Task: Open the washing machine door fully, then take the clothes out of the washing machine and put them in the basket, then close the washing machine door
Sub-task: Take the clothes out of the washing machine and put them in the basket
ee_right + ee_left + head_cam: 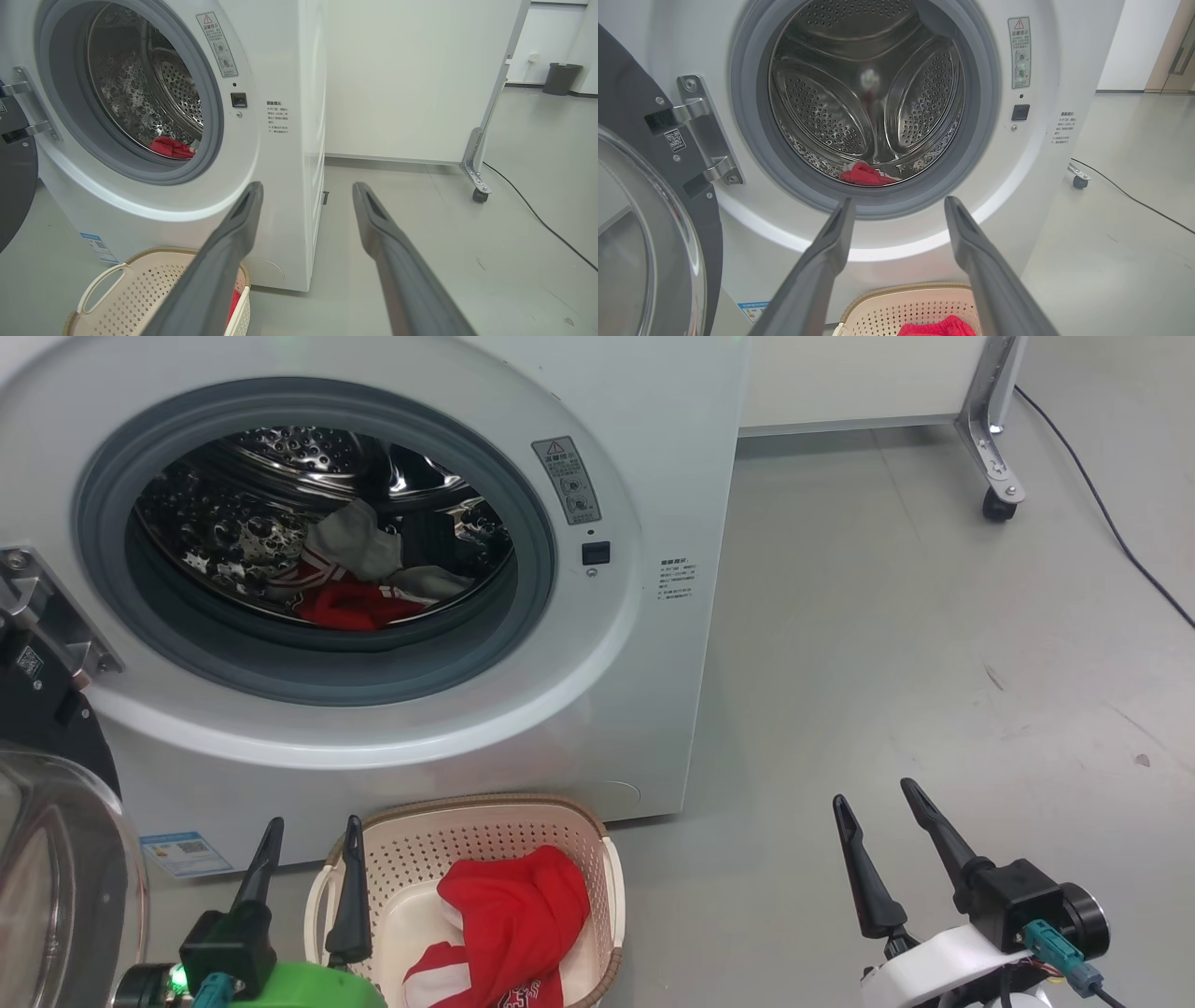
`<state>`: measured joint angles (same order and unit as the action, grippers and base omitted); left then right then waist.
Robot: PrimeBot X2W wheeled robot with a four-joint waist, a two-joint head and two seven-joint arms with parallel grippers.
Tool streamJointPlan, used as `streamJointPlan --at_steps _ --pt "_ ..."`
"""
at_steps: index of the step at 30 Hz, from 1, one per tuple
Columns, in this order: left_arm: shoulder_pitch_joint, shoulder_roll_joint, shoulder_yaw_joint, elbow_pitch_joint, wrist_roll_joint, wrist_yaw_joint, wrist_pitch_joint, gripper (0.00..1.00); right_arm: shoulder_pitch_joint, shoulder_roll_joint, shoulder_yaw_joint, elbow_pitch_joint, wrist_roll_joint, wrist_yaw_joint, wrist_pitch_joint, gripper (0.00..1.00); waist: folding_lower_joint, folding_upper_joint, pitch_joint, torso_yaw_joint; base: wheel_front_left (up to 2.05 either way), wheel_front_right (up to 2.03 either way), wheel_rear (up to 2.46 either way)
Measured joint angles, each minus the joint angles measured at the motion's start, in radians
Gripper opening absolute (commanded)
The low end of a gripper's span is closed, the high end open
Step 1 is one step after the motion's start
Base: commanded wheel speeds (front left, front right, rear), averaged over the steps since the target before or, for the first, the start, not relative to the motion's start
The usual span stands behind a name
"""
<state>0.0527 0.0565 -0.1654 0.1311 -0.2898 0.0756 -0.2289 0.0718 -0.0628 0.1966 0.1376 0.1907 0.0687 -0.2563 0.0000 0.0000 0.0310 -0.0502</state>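
Observation:
The red jersey point(349, 606) will come out in one piece when I pull, leaving the drum empty, because striped trim point(395, 594) connects the grey cloth to the red.
The white washing machine point(672, 448) stands with its round door point(56, 859) swung wide to the left on its hinge. Red, white and grey clothes point(369, 581) lie low in the steel drum, seen as a red bundle point(866, 174) in the left wrist view. The cream basket point(485, 812) sits on the floor under the opening with a red and white jersey point(509, 919) in it. My left gripper point(311, 835) is open and empty just left of the basket. Over bare floor at the lower right, my right gripper point(876, 798) is open and empty too.
A white partition on a metal caster leg point(997, 439) stands behind the machine to the right. A black cable point(1111, 523) runs across the grey floor there. A dark bin point(560, 78) stands far back by the wall.

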Motion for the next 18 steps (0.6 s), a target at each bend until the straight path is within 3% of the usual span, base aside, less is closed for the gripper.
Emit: streamJointPlan --at_steps 18 --pt "0.044 0.002 0.0 -0.095 0.003 0.016 0.044 1.0 0.005 -0.001 0.002 -0.033 0.0 -0.002 0.013 1.0 0.0 0.0 0.025 0.002 0.0 0.0 0.0"
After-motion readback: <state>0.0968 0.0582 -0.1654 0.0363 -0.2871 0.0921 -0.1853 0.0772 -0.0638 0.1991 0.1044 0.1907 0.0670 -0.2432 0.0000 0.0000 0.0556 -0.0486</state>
